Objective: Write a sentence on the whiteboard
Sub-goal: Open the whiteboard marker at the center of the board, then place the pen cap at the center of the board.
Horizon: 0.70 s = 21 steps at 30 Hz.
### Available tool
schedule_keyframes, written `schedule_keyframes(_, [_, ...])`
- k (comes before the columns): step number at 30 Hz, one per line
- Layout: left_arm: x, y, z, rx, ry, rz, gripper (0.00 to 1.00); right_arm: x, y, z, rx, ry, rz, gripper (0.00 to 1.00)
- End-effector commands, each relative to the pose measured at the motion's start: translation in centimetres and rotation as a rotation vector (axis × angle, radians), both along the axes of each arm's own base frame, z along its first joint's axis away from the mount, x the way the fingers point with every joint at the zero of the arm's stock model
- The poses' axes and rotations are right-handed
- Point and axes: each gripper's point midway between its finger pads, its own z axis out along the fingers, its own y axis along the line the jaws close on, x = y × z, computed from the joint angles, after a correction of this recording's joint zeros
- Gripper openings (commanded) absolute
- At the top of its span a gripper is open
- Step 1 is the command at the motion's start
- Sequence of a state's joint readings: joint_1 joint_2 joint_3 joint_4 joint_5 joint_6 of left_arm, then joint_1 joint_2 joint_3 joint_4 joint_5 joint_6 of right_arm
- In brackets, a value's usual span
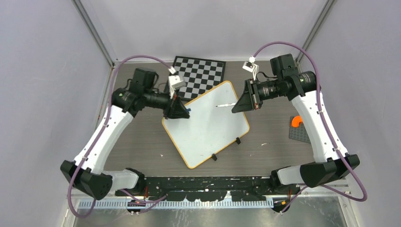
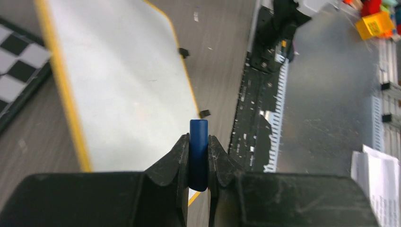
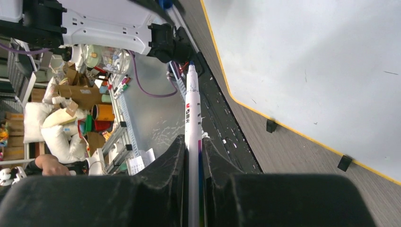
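My left gripper continues to take the blue marker cap to the open tabletop beside the whiteboard and lets go of it there, because the cap is off the white marker's tip.
The whiteboard, white with an orange rim and two black clips, lies tilted on the table between both arms. My right gripper hovers over its upper right part, shut on a white marker whose tip points left. In the right wrist view the marker runs straight out from between the fingers, with the whiteboard to its right. My left gripper is at the board's left corner, shut on a blue marker cap above the whiteboard.
A black-and-white chessboard lies behind the board, touching its far edge. A grey plate with an orange piece sits at the right. A black rail runs along the near edge, and grey walls close in both sides.
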<state>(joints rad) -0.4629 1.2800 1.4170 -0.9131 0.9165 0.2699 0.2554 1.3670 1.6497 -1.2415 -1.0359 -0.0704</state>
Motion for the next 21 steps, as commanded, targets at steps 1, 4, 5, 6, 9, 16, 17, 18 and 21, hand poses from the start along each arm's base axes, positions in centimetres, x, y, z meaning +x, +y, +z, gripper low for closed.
schedule_keyframes(1, [2.9, 3.5, 3.0, -0.070, -0.082, 0.193, 0.00, -1.1, -0.2, 1.0, 0.028, -0.057, 0.010, 0.00])
schedule_keyframes(4, [5.8, 6.3, 3.2, -0.068, -0.079, 0.387, 0.00, -0.6, -0.1, 0.8, 0.033, -0.066, -0.014, 0.00])
schedule_keyframes(5, [6.6, 7.3, 2.9, -0.053, -0.075, 0.446, 0.00, -0.3, 0.0, 0.7, 0.036, -0.077, -0.020, 0.00])
schedule_keyframes(6, [7.2, 8.4, 2.6, -0.035, -0.075, 0.501, 0.00, -0.1, 0.0, 0.5, 0.037, -0.078, -0.032, 0.00])
schedule_keyframes(9, [9.0, 12.3, 1.3, 0.018, -0.042, 0.669, 0.00, 0.5, 0.0, 0.1, 0.030, -0.088, -0.063, 0.00])
schedule_keyframes(16, [10.9, 23.3, -5.9, 0.252, 0.126, 0.950, 0.00, 1.9, -0.5, -1.4, -0.018, -0.097, -0.110, 0.00])
schedule_keyframes(17, [10.9, 24.4, -7.4, 0.300, 0.150, 0.966, 0.00, 1.9, -0.6, -1.5, -0.019, -0.099, -0.111, 0.00])
schedule_keyframes(18, [10.7, 25.2, -8.8, 0.331, 0.180, 0.975, 0.00, 1.9, -0.6, -1.6, -0.021, -0.104, -0.113, 0.00])
schedule_keyframes(21, [9.8, 26.5, -13.2, 0.422, 0.258, 0.970, 0.00, 1.5, -0.6, -1.9, -0.020, -0.108, -0.103, 0.00])
